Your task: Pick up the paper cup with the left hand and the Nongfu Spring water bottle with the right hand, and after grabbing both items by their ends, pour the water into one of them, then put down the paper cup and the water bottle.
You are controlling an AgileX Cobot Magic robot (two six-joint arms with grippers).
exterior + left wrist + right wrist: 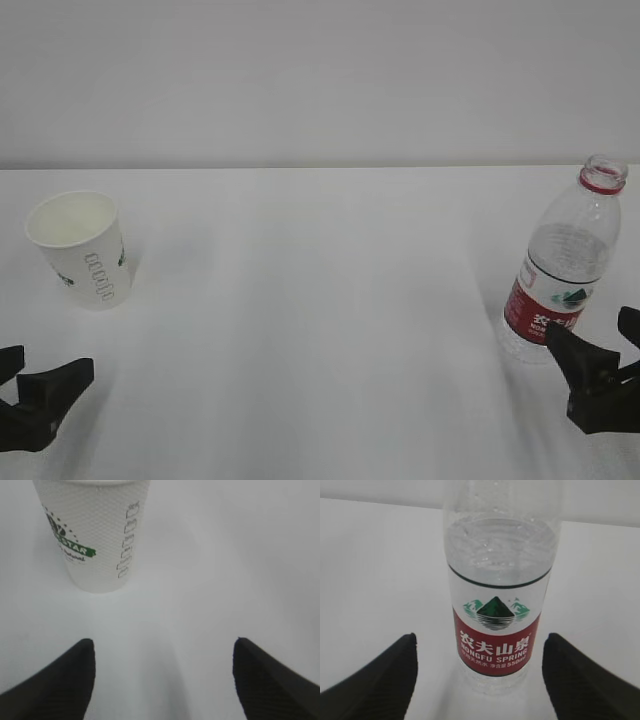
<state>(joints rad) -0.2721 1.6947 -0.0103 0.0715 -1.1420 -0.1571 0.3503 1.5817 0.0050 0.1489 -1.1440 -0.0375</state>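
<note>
My right gripper's open fingers are low in front of the water bottle's base [524, 345]. Next, I lift them to the clear body [574, 243] above the bottle's label before I close them.
The white paper cup [80, 250] stands upright at the far left of the white table [320, 330]. My left gripper [45, 365] is open, low and in front of the cup. In the left wrist view the cup [100, 535] is ahead and to the left of the open left gripper [164, 647], with nothing between its fingers. The Nongfu Spring water bottle [565, 270] stands uncapped at the right, with water [495, 555] in it. My right gripper [592, 328] is open just in front of its base. In the right wrist view the bottle [495, 605] is centred ahead of the gripper [480, 636], and the fingers do not touch it.
A plain light wall [320, 80] rises behind the table's far edge. White tabletop stretches between the cup and the bottle.
</note>
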